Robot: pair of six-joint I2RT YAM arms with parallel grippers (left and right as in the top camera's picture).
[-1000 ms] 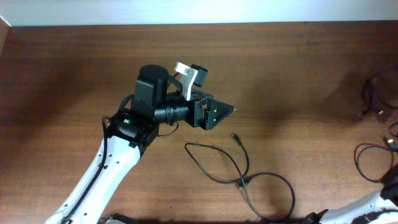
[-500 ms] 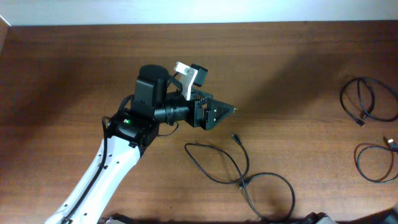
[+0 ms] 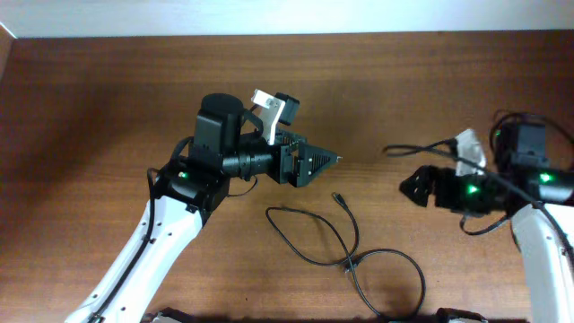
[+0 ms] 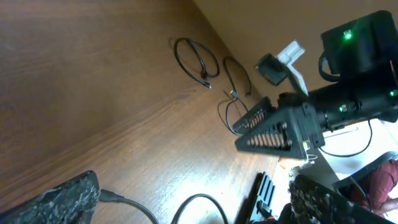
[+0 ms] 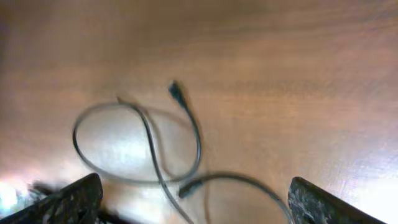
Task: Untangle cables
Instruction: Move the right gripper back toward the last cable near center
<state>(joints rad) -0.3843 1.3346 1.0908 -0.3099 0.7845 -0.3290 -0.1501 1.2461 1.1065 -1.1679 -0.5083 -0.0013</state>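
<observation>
A plug end (image 3: 350,266) lies loose at the crossing. The looped black cable (image 3: 356,235) will therefore come away whole, with both plugs following, when I carry it.
A black cable (image 3: 309,235) lies looped on the brown table (image 3: 108,99), one plug (image 3: 340,198) pointing away from me. A second loop (image 3: 399,269) runs from a joint near the front edge. My left gripper (image 3: 327,161) hovers open just behind these loops, pointing right. In the left wrist view it (image 4: 193,205) has a cable bend (image 4: 199,208) lying on the table well below its fingers, untouched. My right gripper (image 3: 413,187) is open to the right of the loops, pointing left. In the right wrist view it (image 5: 199,202) hangs over the crossed cable loop (image 5: 137,143).
Two more black cable coils (image 4: 196,59) lie at the far right of the table, mostly hidden behind the right arm (image 3: 529,179) in the overhead view. The white wall edge (image 3: 269,18) borders the back of the table.
The right arm has come in from the right edge and now reaches toward the middle cables with its jaws opened. The left arm has not moved.
</observation>
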